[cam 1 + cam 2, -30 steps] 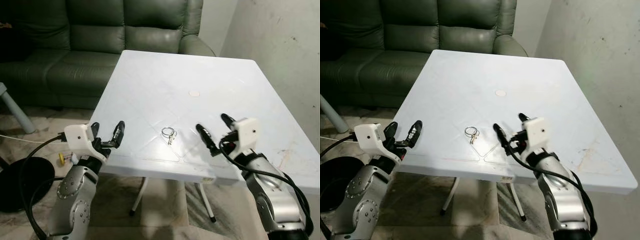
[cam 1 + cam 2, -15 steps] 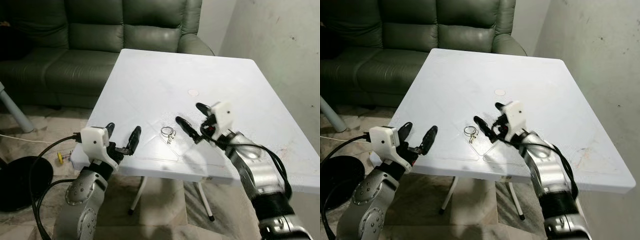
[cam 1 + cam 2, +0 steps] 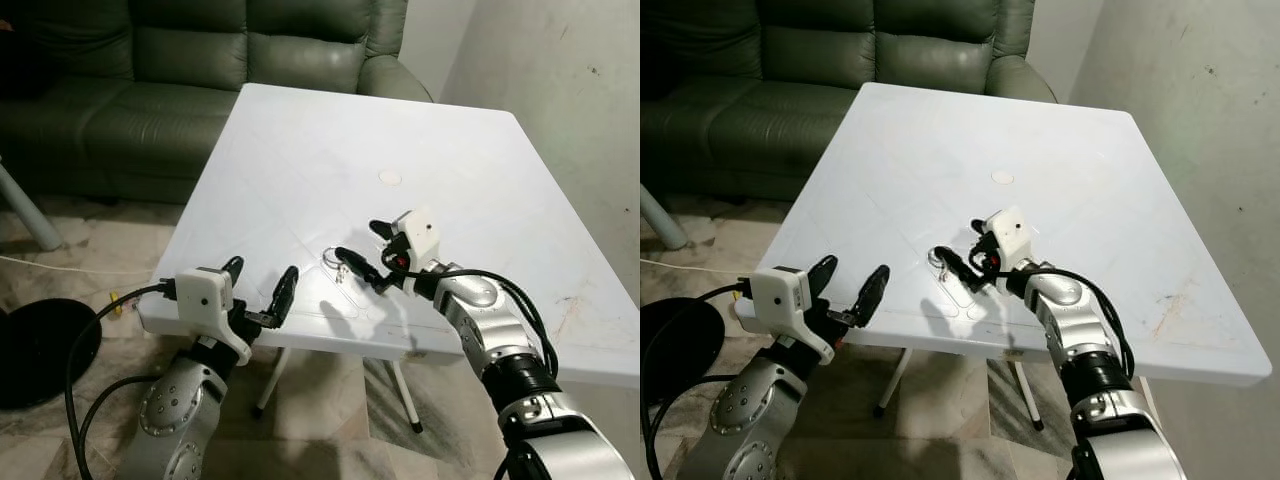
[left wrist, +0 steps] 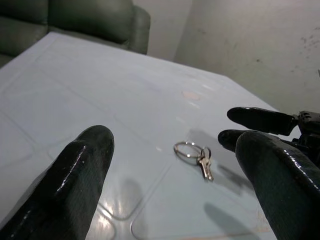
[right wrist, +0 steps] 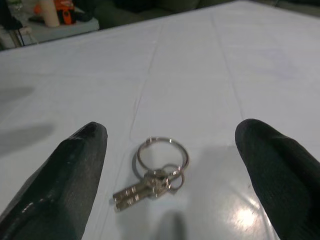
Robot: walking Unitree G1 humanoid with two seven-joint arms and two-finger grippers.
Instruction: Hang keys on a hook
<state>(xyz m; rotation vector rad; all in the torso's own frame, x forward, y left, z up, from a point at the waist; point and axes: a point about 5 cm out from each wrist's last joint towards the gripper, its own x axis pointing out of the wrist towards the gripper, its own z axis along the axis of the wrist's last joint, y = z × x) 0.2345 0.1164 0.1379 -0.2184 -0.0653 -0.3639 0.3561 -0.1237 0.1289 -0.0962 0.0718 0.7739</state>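
The large ring [image 5: 163, 139] has the small ring [image 5: 181, 181] of the keys looped through it, so it will come along when I lift the keys.
A small bunch of silver keys on a ring [image 3: 337, 263] lies flat on the white table [image 3: 460, 140], near its front edge. My right gripper [image 3: 366, 246] is open just to the right of the keys, low over the table, one finger [image 3: 353, 263] almost at the ring. In the right wrist view the keys [image 5: 156, 172] lie between the two spread fingers, untouched. My left gripper [image 3: 260, 279] is open at the table's front left edge, short of the keys, with nothing in it. Its wrist view looks across the table at the keys [image 4: 194, 154].
A small round disc [image 3: 390, 178] lies farther back on the table. A dark green sofa [image 3: 200, 60] stands behind the table and a pale wall [image 3: 560, 80] runs close along its right side. On the floor at left are a black round base [image 3: 40, 350] and a cable.
My right gripper has swung left and forward over the table until it stands at the keys. My left arm has moved to the right at the table edge. The keys have not moved.
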